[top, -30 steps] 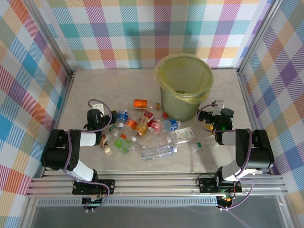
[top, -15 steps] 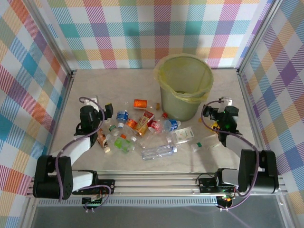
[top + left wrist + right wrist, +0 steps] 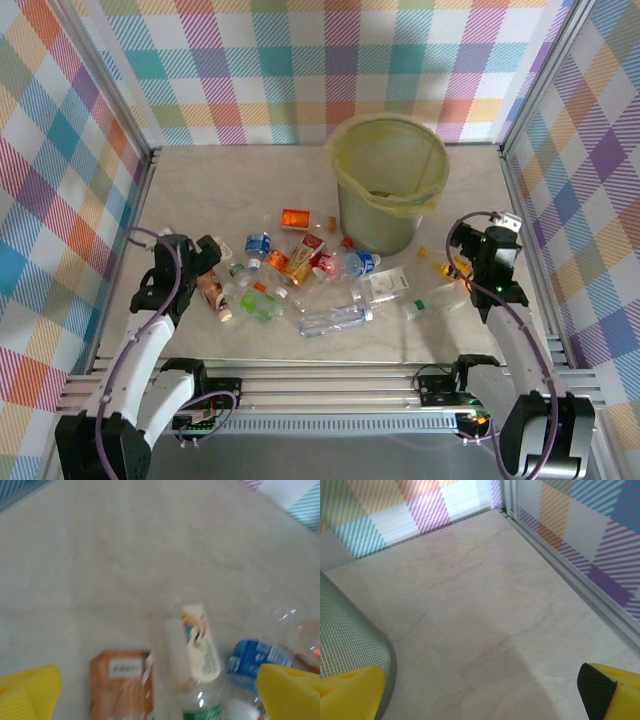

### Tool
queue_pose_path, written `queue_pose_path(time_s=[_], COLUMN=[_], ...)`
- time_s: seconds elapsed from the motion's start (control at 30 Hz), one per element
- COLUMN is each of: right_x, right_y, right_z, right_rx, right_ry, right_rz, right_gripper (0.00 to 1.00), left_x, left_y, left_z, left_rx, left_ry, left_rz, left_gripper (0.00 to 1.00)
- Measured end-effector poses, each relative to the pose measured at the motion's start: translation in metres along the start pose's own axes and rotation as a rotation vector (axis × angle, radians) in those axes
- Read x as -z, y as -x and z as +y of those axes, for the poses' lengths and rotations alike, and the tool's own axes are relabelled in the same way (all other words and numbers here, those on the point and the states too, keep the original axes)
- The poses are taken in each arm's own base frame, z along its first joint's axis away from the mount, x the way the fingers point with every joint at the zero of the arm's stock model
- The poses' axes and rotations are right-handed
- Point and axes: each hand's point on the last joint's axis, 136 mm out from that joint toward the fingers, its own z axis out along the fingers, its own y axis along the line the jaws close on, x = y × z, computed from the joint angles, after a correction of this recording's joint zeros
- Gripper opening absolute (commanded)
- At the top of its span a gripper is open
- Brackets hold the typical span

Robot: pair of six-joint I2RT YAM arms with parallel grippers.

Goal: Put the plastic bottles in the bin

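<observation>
I can see the brown-labelled bottle with its long sides toward the open fingers and a gap (image 3: 160,692) beside it. I go on moving down with my left gripper toward the bottle before closing around its label (image 3: 212,292).
Several plastic bottles (image 3: 300,270) lie in a loose pile on the table, left of and in front of the bin (image 3: 388,180), a round grey-green bucket lined with a yellow bag. My left gripper (image 3: 203,263) hangs open over the pile's left edge. Below my left gripper (image 3: 157,695) lie a brown-labelled bottle (image 3: 120,685), a clear bottle with a white label (image 3: 200,640) and a blue-labelled one (image 3: 252,655). My right gripper (image 3: 488,245) is open and empty, right of the bin. My right gripper (image 3: 480,695) is over bare table, the bin's wall (image 3: 345,635) at its left.
A small orange bottle (image 3: 445,267) and a clear bottle with a green cap (image 3: 435,300) lie near the right arm. An orange bottle (image 3: 295,217) lies apart behind the pile. Checked walls (image 3: 320,60) and metal rails (image 3: 580,580) enclose the table.
Both arms have unfolded and lifted. The left gripper has swung left and nearer, to the pile's left edge. The right gripper has moved right, away from the bin. Both stay open.
</observation>
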Motion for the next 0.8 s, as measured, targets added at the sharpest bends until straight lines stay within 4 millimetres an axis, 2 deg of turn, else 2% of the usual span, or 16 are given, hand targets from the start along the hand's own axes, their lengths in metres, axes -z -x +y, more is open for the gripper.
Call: queue_pose_path(time_s=[0.1, 0.27, 0.33, 0.5, 0.63, 0.8], right_x=[0.015, 0.037, 0.042, 0.052, 0.057, 0.063], right_y=[0.000, 0.010, 0.014, 0.024, 0.024, 0.024], right_z=[-0.006, -0.010, -0.009, -0.006, -0.004, 0.002], right_rx=[-0.030, -0.070, -0.078, -0.083, -0.083, -0.070], right_ry=[-0.017, -0.029, -0.031, -0.023, -0.010, 0.008], right_rz=[0.013, 0.024, 0.031, 0.048, 0.069, 0.092], right_gripper=[1.00, 1.00, 1.00, 1.00, 1.00, 1.00], left_x=[0.005, -0.006, -0.009, -0.018, -0.029, -0.043], left_y=[-0.022, -0.079, -0.092, -0.097, -0.099, -0.102], left_z=[0.014, 0.041, 0.047, 0.045, 0.041, 0.039], left_rx=[0.053, 0.082, 0.081, 0.078, 0.070, 0.055], left_ry=[0.028, 0.098, 0.122, 0.124, 0.120, 0.125], left_rz=[0.063, 0.222, 0.262, 0.288, 0.299, 0.310], left_gripper=[1.00, 1.00, 1.00, 1.00, 0.99, 0.86])
